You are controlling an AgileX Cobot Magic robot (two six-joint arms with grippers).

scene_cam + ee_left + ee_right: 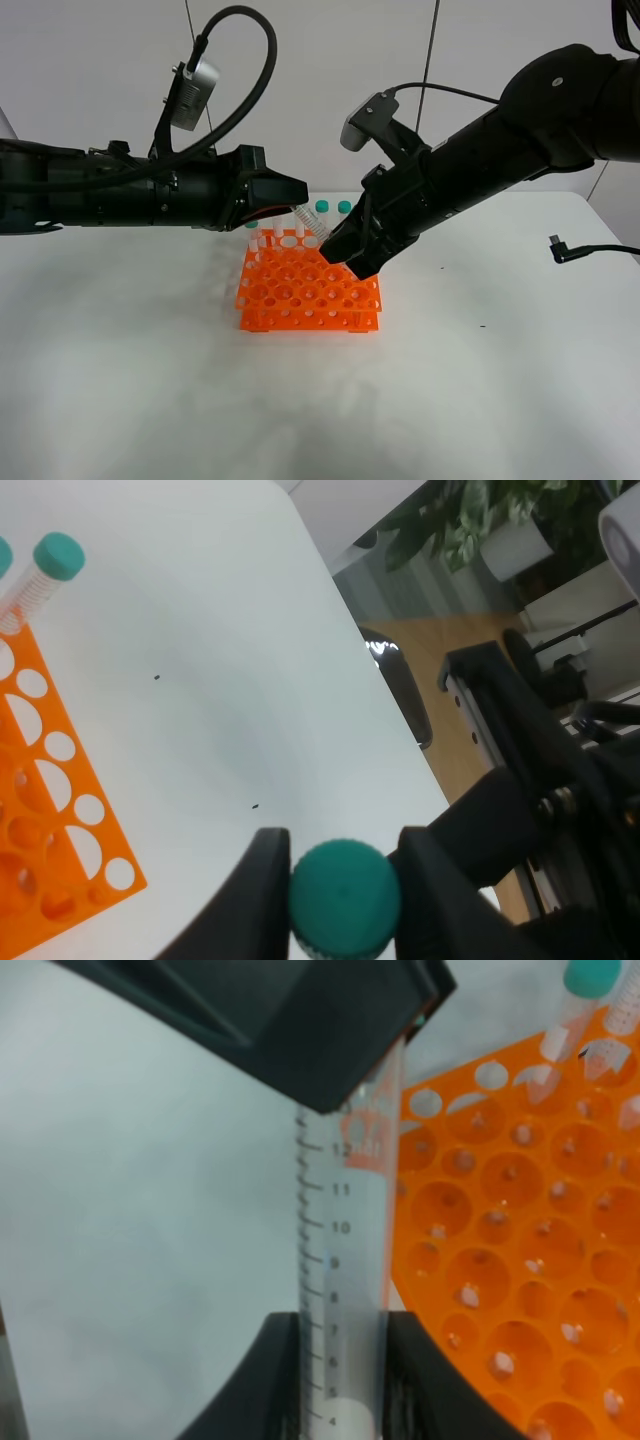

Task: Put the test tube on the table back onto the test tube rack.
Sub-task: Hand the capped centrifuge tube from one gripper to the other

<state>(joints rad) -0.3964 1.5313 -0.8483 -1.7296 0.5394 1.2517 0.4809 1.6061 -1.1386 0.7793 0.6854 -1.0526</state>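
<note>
I should open my right gripper and back it away while my left gripper keeps hold of the cap (pixel 344 898), because my right gripper blocks the test tube's lower body (pixel 341 1295) from the rack.
The test tube (pixel 310 222) hangs tilted in the air above the back edge of the orange test tube rack (pixel 310 292), held between both grippers. My left gripper (pixel 298 200) is shut on its teal cap (pixel 345 895). My right gripper (pixel 335 246) is shut on the clear graduated body (pixel 342 1260) lower down, with the left gripper's fingers just above it. The rack stands on the white table (pixel 150 400) and also shows in the left wrist view (pixel 40 810) and the right wrist view (pixel 520 1260). The tube's tip is hidden.
Teal-capped tubes (pixel 322 208) stand in the rack's back row; two show in the left wrist view (pixel 45 570) and one in the right wrist view (pixel 590 980). A black cable end (pixel 565 250) hangs in the air over the table at the right.
</note>
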